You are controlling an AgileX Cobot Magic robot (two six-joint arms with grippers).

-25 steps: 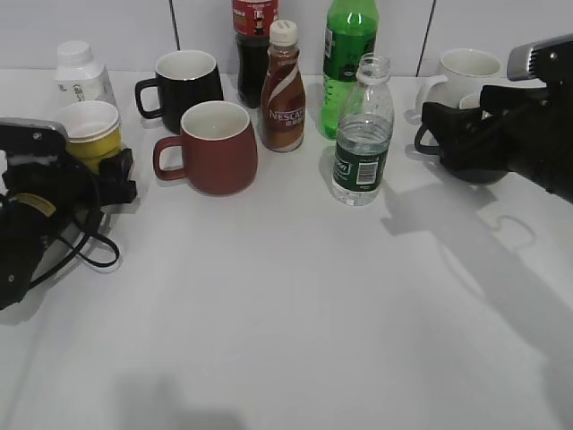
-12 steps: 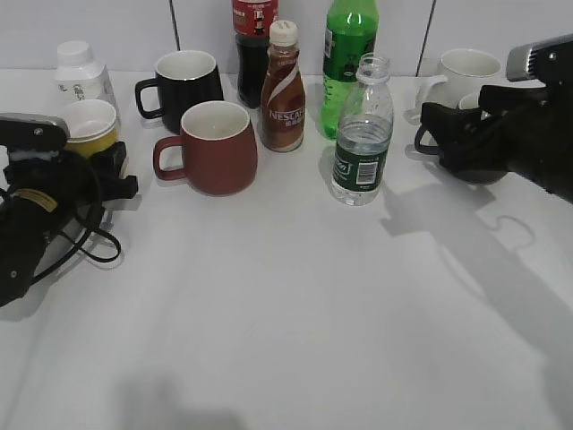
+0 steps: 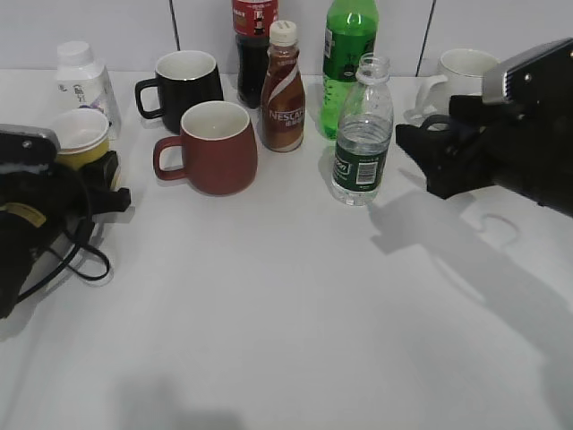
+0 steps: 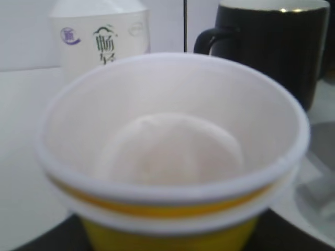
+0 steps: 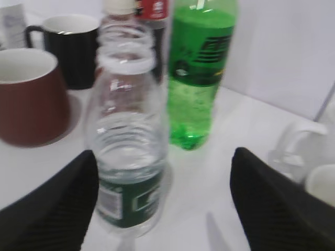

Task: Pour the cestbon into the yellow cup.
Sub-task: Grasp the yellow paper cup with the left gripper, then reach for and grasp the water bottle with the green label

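A water line [image 3: 363, 124] shows above the dark green label. I expect the cestbon [image 3: 363, 143] to still have water in it after I tip it toward the yellow cup.
The cestbon [image 3: 361, 134], a small clear uncapped bottle with a dark green label, stands upright mid-table. In the right wrist view the cestbon [image 5: 128, 157] sits between my open black fingers, close to the left one. My right gripper [image 3: 428, 161] [image 5: 167, 209] is open just right of the bottle, not touching it. The yellow cup [image 3: 81, 136] is at the far left, upright and empty. It fills the left wrist view [image 4: 167, 157]. My left gripper [image 3: 100, 184] [image 4: 170, 243] is closed round the cup's lower body.
A dark red mug [image 3: 215, 148], black mug [image 3: 183, 85], brown Nescafe bottle [image 3: 283, 90], green soda bottle [image 3: 349, 63] and a cola bottle [image 3: 253, 45] stand behind. A white bottle [image 3: 82, 81] is behind the cup. White mugs [image 3: 466, 72] are at the back right.
My right gripper has moved left, closer to the cestbon. My left gripper and the yellow cup have shifted slightly left and toward the front.
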